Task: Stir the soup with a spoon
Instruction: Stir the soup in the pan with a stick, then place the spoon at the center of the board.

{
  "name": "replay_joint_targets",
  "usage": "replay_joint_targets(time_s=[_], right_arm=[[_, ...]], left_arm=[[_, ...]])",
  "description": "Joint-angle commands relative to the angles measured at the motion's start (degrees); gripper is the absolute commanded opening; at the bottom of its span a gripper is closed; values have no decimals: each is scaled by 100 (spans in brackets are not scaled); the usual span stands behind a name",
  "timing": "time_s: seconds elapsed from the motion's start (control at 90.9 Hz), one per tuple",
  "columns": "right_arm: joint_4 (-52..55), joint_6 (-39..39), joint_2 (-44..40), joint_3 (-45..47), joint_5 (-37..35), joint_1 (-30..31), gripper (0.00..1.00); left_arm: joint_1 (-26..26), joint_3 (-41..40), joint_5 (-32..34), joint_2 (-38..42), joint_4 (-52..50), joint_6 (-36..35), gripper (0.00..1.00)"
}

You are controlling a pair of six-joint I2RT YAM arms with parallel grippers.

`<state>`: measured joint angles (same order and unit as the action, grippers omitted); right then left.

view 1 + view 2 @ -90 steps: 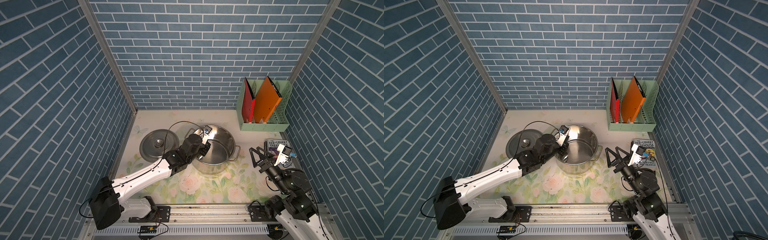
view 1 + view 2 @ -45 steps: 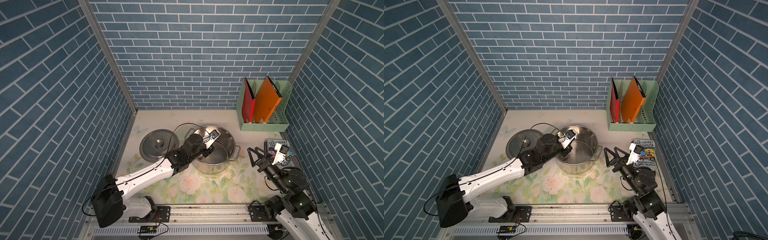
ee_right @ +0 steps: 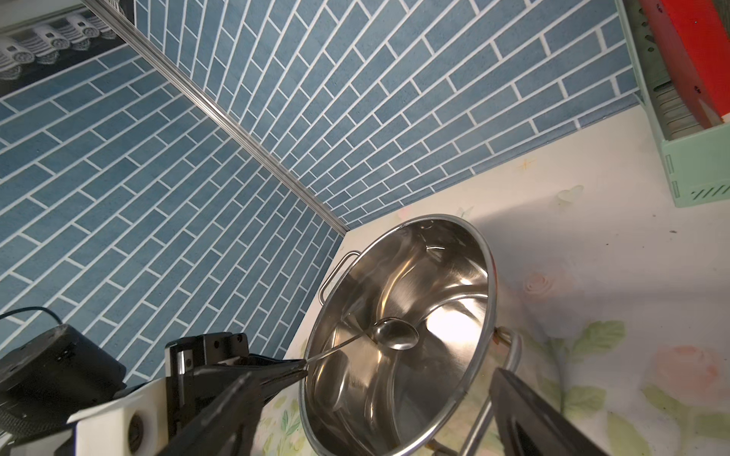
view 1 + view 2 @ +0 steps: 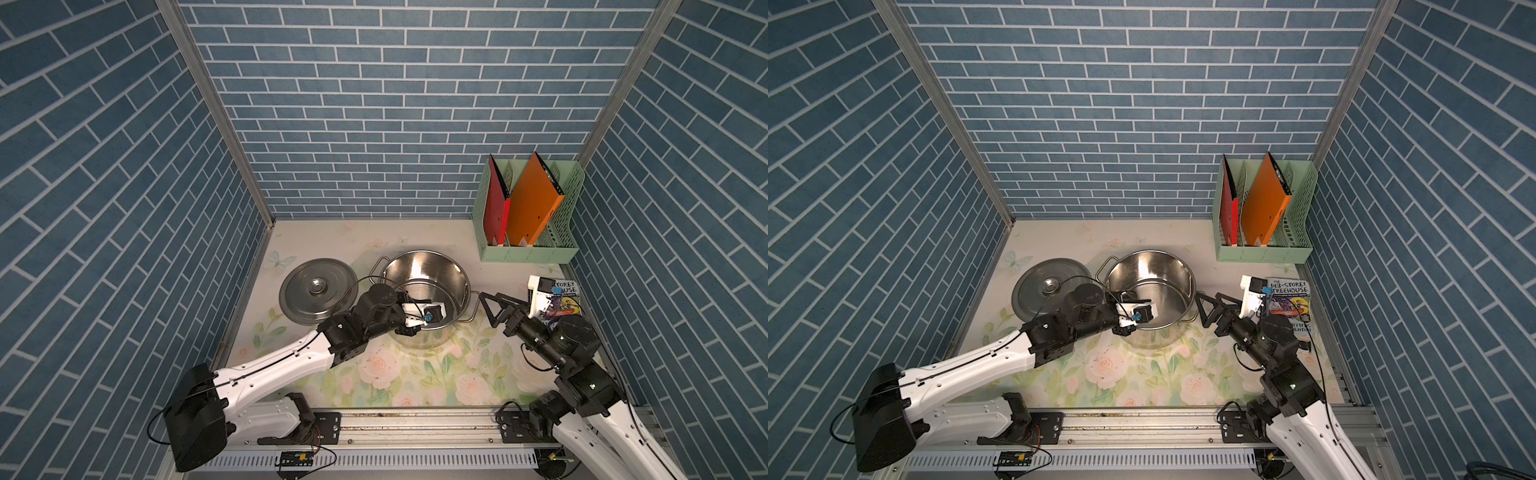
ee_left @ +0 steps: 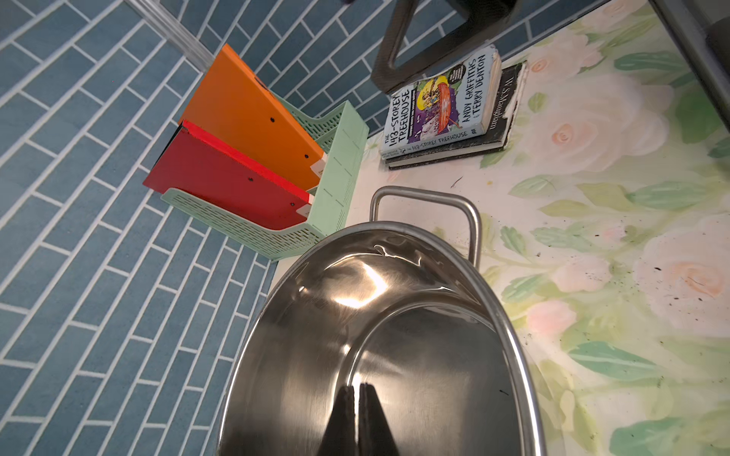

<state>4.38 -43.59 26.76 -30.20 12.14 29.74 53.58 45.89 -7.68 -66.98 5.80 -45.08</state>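
Next, my left gripper lifts the spoon (image 3: 395,333) out and hands it to my right gripper, because the lid (image 4: 318,291) lies on my left gripper's side but that gripper is holding the spoon.
The steel pot (image 4: 424,270) (image 4: 1150,268) stands mid-table, its inside bare shiny metal with no soup showing. In the right wrist view the grey spoon (image 3: 395,334) lies with its oval bowl low inside the pot (image 3: 446,276), and its thin handle runs to the left gripper (image 3: 302,364). The left gripper (image 5: 357,389) is shut on that handle and reaches over the pot's near rim. In both top views the spoon is hidden by the left wrist. The right gripper (image 4: 487,309) (image 4: 1202,309) hangs open beside the pot's right handle (image 5: 470,215), holding nothing.
The pot's lid (image 4: 318,291) lies flat to the pot's left. A green file rack (image 4: 528,251) with red and orange folders stands at the back right. Two stacked books (image 4: 1287,291) lie by the right wall, just behind the right arm.
The left gripper has swung round inside the pot with the spoon, from the far left rim toward the near side. The open right gripper has moved left, closer to the pot's handle.
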Motion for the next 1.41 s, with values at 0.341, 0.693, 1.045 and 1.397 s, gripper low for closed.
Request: replay_joint_targets(time_s=[0.341, 0.693, 1.045, 1.397], right_arm=[[-79, 94, 1510, -994, 1909, 17, 95], [-1540, -1094, 2494, -1020, 3442, 15, 92], [-5160, -3135, 2975, 217, 3730, 162, 87], [-5685, -3129, 4104, -454, 4179, 747, 79]], left_arm=[[794, -1163, 346, 686, 1349, -2646, 0], [1300, -2310, 1382, 804, 3758, -4047, 0], [1514, -2483, 1454, 1183, 4184, -4231, 0], [1948, -2376, 1363, 1272, 3962, -4529, 0]])
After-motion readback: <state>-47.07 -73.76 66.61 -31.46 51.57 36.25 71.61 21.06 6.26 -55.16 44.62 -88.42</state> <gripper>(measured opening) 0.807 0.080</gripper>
